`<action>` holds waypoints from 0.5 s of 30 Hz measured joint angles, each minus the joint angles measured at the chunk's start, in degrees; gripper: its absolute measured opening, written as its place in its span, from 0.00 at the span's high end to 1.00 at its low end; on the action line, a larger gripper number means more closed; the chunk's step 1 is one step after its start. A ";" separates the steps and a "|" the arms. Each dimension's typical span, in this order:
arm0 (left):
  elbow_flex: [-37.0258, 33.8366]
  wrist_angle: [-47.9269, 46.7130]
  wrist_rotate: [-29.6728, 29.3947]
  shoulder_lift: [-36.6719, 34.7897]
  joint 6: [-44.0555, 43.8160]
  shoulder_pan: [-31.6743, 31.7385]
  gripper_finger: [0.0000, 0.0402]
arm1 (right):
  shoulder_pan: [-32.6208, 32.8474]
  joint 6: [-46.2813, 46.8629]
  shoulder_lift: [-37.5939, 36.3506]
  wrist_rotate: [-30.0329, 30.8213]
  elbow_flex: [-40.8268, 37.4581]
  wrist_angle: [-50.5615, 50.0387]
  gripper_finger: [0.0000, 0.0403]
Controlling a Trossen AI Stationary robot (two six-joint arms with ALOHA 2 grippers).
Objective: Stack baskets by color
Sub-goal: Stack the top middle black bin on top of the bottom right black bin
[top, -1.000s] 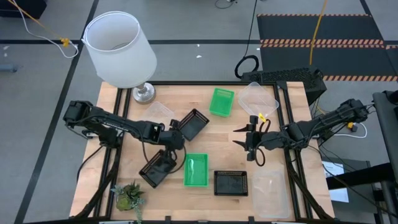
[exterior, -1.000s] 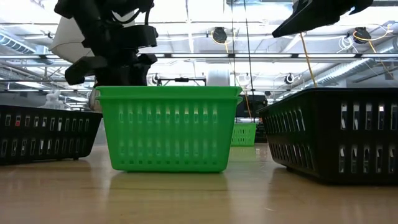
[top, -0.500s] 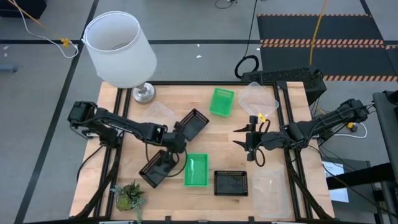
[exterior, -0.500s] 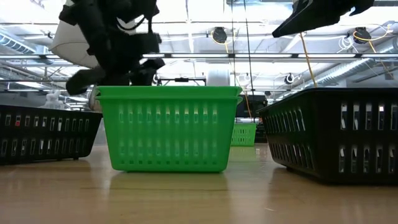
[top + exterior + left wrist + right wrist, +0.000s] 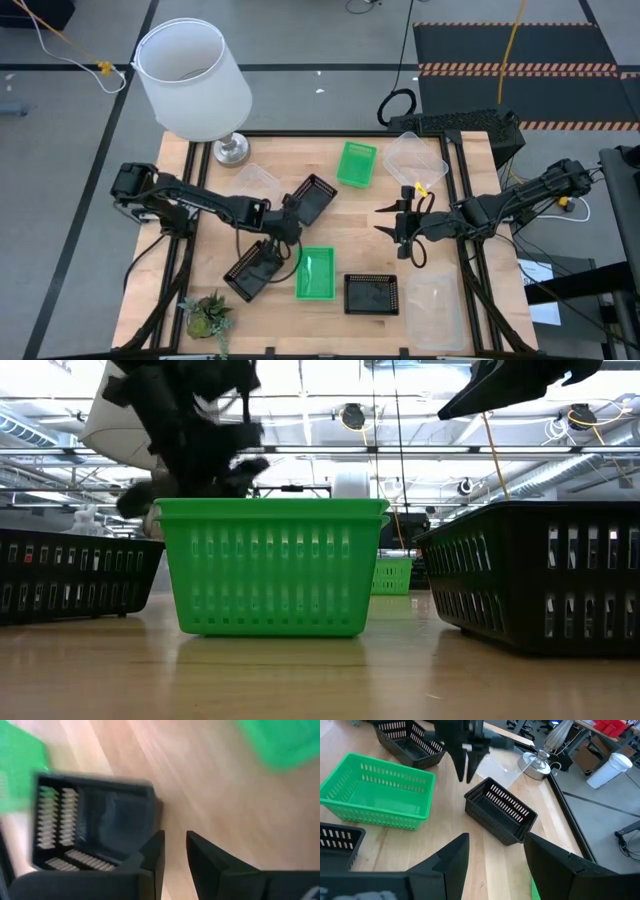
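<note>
My left gripper should open wider and straddle the basket's nearest rim (image 5: 152, 812) before lifting it, since its fingers have only wood (image 5: 175, 827) between them beside the black basket.
My left gripper (image 5: 289, 223) (image 5: 175, 851) hangs over the table's middle, pointing steeply down beside the near left corner of a black basket (image 5: 311, 200) (image 5: 95, 827) (image 5: 501, 814). Its fingers stand a narrow gap apart with only bare wood between them. Two more black baskets (image 5: 253, 270) (image 5: 371, 293) and a green basket (image 5: 316, 273) stand on their bases near the front edge. Another green basket (image 5: 357, 163) sits at the back. Clear baskets (image 5: 258, 180) (image 5: 415, 155) (image 5: 435, 300) lie around them. My right gripper (image 5: 396, 225) (image 5: 495, 851) waits raised and open at the right.
A white lamp (image 5: 192, 80) stands at the back left corner, its metal base (image 5: 537, 759) close to one clear basket. A small potted plant (image 5: 207, 315) sits at the front left corner. Bare wood (image 5: 350, 225) lies between the two grippers.
My left gripper has rolled a little at the wrist while staying over the middle black basket's corner. The baskets have kept their places.
</note>
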 joint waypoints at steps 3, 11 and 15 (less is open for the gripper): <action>0.05 -0.26 -1.32 -1.81 0.11 -1.21 0.81 | 0.00 -1.01 0.00 0.01 0.00 0.06 0.54; 0.07 0.29 -6.10 -1.87 0.80 0.52 0.75 | -0.02 -1.18 0.00 0.18 0.00 0.09 0.54; -0.01 0.26 -6.07 -1.21 0.59 2.31 0.62 | -0.02 -1.09 0.00 0.20 0.00 0.14 0.54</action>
